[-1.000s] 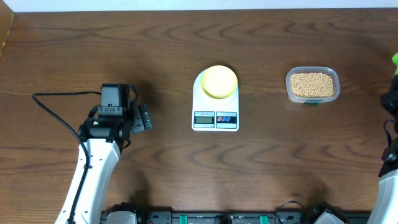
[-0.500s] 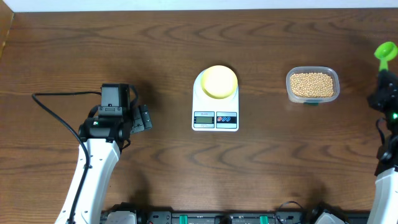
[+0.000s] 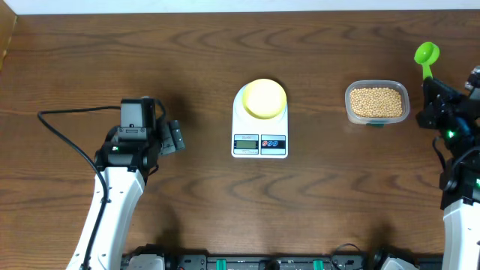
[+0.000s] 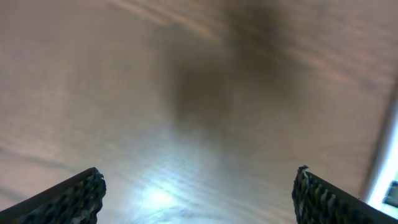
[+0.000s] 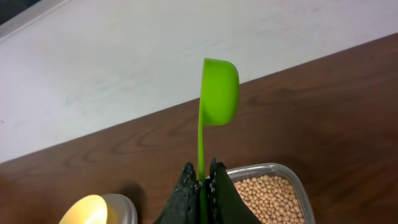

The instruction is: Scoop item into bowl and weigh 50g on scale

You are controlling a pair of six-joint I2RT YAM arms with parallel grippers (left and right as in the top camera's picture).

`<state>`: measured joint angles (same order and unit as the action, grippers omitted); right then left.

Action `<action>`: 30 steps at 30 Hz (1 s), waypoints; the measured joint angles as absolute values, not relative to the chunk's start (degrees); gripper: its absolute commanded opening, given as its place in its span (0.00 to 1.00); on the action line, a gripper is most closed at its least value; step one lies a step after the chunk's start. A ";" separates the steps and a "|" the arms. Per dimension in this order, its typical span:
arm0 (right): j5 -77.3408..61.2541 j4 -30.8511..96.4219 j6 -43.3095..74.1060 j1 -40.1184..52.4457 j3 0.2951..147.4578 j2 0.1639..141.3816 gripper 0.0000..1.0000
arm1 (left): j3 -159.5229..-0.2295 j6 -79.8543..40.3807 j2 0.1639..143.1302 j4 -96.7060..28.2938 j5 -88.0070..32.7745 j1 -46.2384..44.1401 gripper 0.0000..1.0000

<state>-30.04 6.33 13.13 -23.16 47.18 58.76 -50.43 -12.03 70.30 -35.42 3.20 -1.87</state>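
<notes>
The pale yellow bowl (image 3: 264,99) leaves the white scale's buttons free, so the robot's left gripper should close and keep going toward the button panel (image 3: 273,144) until its fingers reach it.
The pale yellow bowl (image 3: 265,97) sits on the white scale (image 3: 260,120) at the table's middle; both show at the lower left of the right wrist view, the bowl (image 5: 87,210) on the scale (image 5: 124,208). Tan beans (image 3: 376,102) fill a clear tub (image 3: 376,88) to the right, also in the right wrist view (image 5: 270,199). My right gripper (image 3: 433,86) is shut on the handle of a green scoop (image 3: 426,54), held up just right of the tub; its cup (image 5: 219,90) points up. My left gripper (image 4: 199,193) is open and empty over bare wood, left of the scale.
A black cable (image 3: 71,120) loops through the air from the left arm. The table's far edge meets a white wall (image 5: 124,74) behind the tub. The scale's edge shows at the right of the left wrist view (image 4: 382,168).
My right arm has moved in from the right edge toward the tub, carrying the green scoop leftward. The left arm has barely shifted.
</notes>
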 measured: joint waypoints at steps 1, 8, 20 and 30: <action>-30.02 6.37 12.97 -23.11 47.18 58.76 0.01 | -50.43 -12.01 70.30 -34.39 1.48 -1.87 0.98; -30.02 8.97 12.51 -23.11 47.18 58.76 0.01 | -50.43 -12.01 70.30 -31.05 -17.41 -1.89 0.98; -30.02 11.77 12.34 -23.11 47.18 58.76 0.01 | -50.43 -12.08 70.30 -34.50 -36.67 -5.28 0.56; -30.04 12.56 12.34 -23.11 47.18 58.76 0.01 | -50.43 -11.99 72.01 -34.33 -36.95 -11.44 0.08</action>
